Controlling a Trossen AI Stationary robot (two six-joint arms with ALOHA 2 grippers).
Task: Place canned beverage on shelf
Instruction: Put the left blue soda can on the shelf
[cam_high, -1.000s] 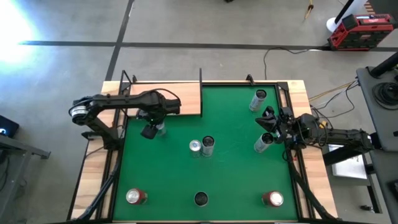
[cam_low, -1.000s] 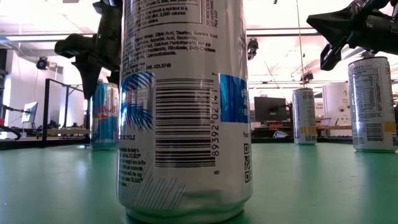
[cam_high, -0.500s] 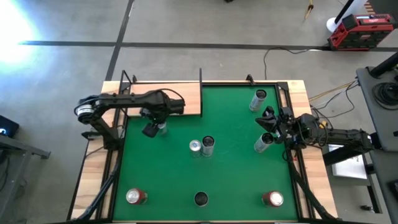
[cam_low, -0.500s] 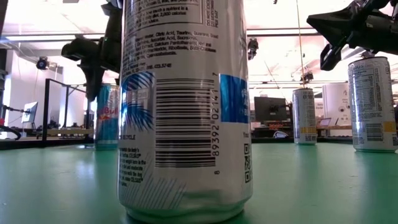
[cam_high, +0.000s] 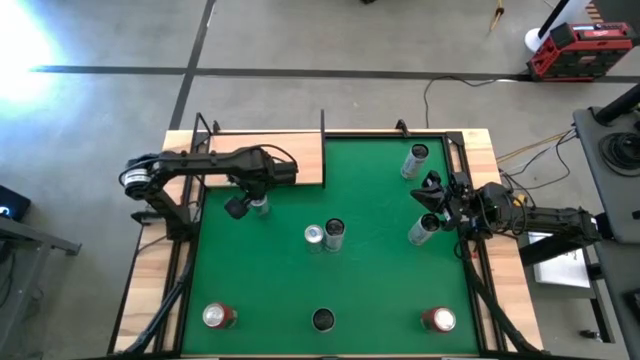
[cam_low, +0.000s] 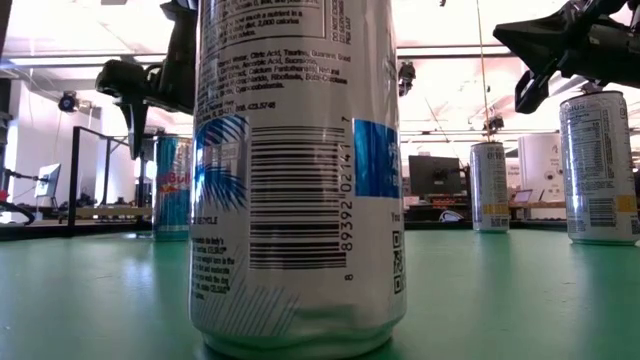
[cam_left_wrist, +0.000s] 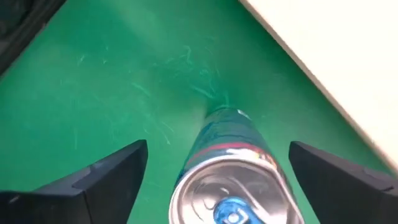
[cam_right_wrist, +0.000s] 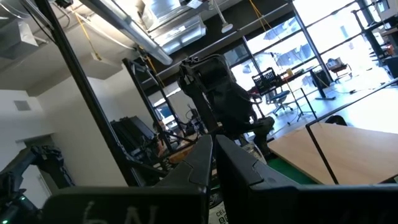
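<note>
The blue can (cam_high: 261, 204) is beside the shelf's edge and my left gripper points steeply down over it, so the gripper should back away and take the can from its near side (cam_high: 263, 212).
A blue canned beverage (cam_high: 260, 207) stands upright on the green mat (cam_high: 370, 280), just near of the shelf (cam_high: 265, 158), a light-wood board with black rods at the table's far left. My left gripper (cam_high: 250, 205) hangs over the can, open. Its fingers (cam_left_wrist: 106, 177) stand on either side of the can's top (cam_left_wrist: 227, 186) with a gap on each side. In the low view one finger (cam_low: 135, 120) hangs beside the can (cam_low: 172, 185). My right gripper (cam_high: 432, 195) is shut and holds nothing, waiting at the table's right edge (cam_right_wrist: 214, 155).
Several other cans stand on the mat: two at the middle (cam_high: 325, 234), two on the right (cam_high: 415, 160) (cam_high: 423, 230), and three along the near edge (cam_high: 218, 316) (cam_high: 323, 319) (cam_high: 438, 320). One can (cam_low: 295, 170) fills the low view.
My left gripper has carried the blue can a little toward the table's right edge. It has then opened and let go. The can stays upright on the mat between the spread fingers.
</note>
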